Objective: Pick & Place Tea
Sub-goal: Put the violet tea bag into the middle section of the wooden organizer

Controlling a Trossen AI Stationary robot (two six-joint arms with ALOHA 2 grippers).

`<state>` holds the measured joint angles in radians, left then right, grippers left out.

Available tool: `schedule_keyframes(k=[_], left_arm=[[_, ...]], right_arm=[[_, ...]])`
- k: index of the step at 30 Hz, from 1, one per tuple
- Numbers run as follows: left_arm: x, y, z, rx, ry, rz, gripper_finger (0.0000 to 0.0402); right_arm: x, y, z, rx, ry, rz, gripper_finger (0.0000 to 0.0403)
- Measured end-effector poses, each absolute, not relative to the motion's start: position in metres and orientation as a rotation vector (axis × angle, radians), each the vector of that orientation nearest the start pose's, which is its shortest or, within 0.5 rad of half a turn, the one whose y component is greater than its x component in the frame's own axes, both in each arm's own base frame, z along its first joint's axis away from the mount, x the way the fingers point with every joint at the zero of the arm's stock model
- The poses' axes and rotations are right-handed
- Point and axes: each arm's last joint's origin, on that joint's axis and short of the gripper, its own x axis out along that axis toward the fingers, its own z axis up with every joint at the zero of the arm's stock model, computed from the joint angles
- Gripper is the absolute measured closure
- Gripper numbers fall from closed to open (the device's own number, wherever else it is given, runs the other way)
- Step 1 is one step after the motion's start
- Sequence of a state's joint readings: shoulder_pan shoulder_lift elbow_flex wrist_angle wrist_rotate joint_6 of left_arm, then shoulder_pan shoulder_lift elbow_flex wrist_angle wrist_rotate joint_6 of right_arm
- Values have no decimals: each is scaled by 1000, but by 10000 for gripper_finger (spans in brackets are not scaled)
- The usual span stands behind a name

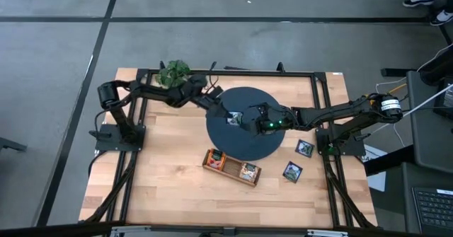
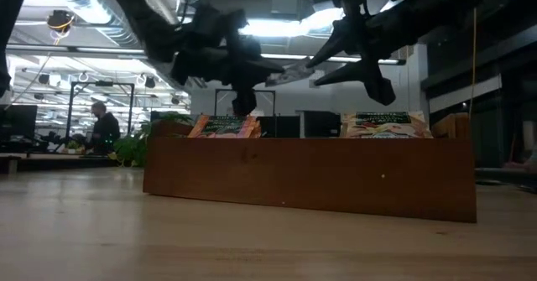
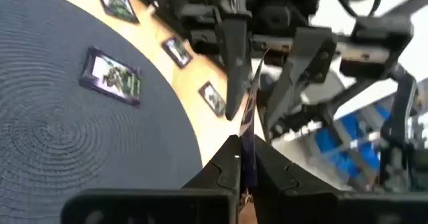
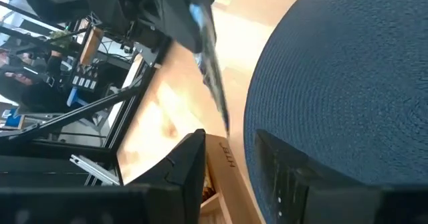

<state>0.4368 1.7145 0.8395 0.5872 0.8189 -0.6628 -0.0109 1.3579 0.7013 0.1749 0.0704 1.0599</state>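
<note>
The robot's left gripper is pinching the sachet edge [image 3: 248, 150] that has to go into the tray's middle slot, so the right gripper should take hold of the sachet's free edge [image 4: 225, 116] and lower the sachet in.
My left gripper [image 1: 225, 115] is shut on a small dark tea sachet [image 1: 233, 117], held in the air over the round dark mat [image 1: 241, 146]. My right gripper [image 1: 247, 119] faces it from the table's right side, open. Its two fingers [image 3: 234, 70] stand on either side of the sachet's free edge, and I see no touch. In the right wrist view the sachet [image 4: 210, 73] shows edge-on ahead of the open fingers [image 4: 190, 164]. Another sachet [image 3: 112, 77] lies flat on the mat. My left gripper pinches one edge of the sachet [image 3: 249, 158] between its two fingertips, coming level from the table's left side. The sachet is lifted clear of the mat and sticks out past the fingers toward my right gripper.
A long brown tray [image 1: 231, 168] holding sachets [image 2: 222, 127] lies near the mat's near edge. Three sachets [image 1: 304, 148] [image 1: 292, 170] lie on the wood at the right. A green plant [image 1: 173, 72] stands at the far left, by my left arm.
</note>
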Motion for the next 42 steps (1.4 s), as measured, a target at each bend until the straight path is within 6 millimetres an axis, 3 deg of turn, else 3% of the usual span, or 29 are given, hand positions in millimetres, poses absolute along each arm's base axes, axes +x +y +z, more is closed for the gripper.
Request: schedule_keyframes(k=[7, 18, 21, 26, 29, 34, 42], left_arm=[[311, 116, 182, -932, 249, -263, 393], [317, 98, 183, -943, 273, -309, 390], [318, 97, 183, -943, 269, -298, 388], [318, 97, 182, -941, 269, -296, 386], [318, 97, 182, -930, 279, -305, 384], [314, 103, 177, -913, 329, -333, 372], [301, 126, 170, -957, 387, -316, 363]], right_arm=[[282, -6, 217, 1001, 359, -332, 273], [284, -7, 222, 969, 293, -336, 279], [284, -7, 222, 971, 287, -334, 305], [284, -7, 224, 976, 277, -316, 387], [285, -6, 224, 1020, 293, -289, 393], [287, -2, 228, 1078, 375, -218, 398], [302, 5, 258, 981, 724, -109, 399]])
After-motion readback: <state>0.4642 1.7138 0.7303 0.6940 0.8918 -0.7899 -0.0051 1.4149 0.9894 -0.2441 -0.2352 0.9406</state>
